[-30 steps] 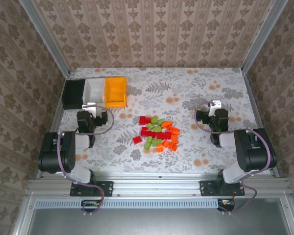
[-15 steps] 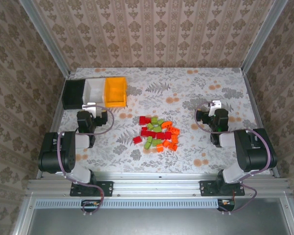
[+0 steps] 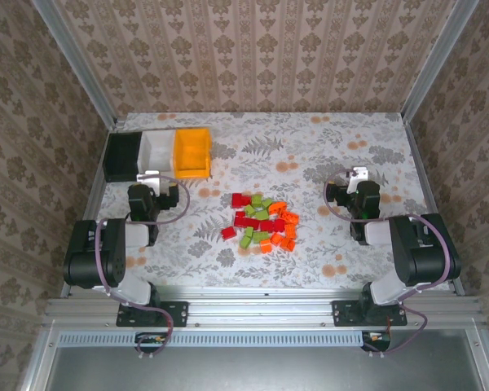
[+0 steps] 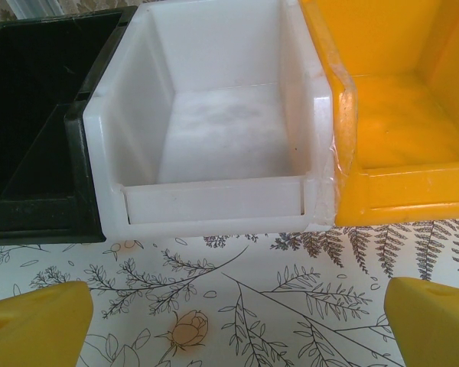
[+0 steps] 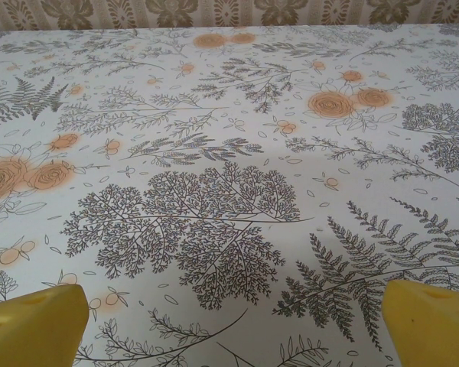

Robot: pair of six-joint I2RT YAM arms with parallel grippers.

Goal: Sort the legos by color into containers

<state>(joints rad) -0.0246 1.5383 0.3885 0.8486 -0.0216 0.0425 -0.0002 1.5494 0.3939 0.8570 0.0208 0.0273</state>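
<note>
The joined containers (image 3: 156, 153) are far away from my right gripper, so my left gripper should hook one finger inside the orange-yellow container's right side (image 3: 209, 152) and drag the row behind the legos.
Several red, lime green and orange legos (image 3: 261, 221) lie heaped at the middle of the table. The containers stand joined in a row at the back left: black (image 3: 122, 156) (image 4: 30, 115), white (image 3: 156, 152) (image 4: 229, 122), orange-yellow (image 3: 192, 152) (image 4: 398, 115). All three look empty in the left wrist view. My left gripper (image 3: 152, 177) (image 4: 237, 325) is open just in front of the white bin, nothing between its yellow fingertips (image 4: 38, 321). My right gripper (image 3: 359, 174) (image 5: 233, 325) is open over bare table at the right, its fingertips (image 5: 432, 321) wide apart.
The floral tablecloth (image 3: 310, 155) covers the table, with patterned walls close on the left, back and right. A metal rail (image 3: 261, 308) runs along the near edge by the arm bases. Bare cloth lies between the pile and each gripper.
</note>
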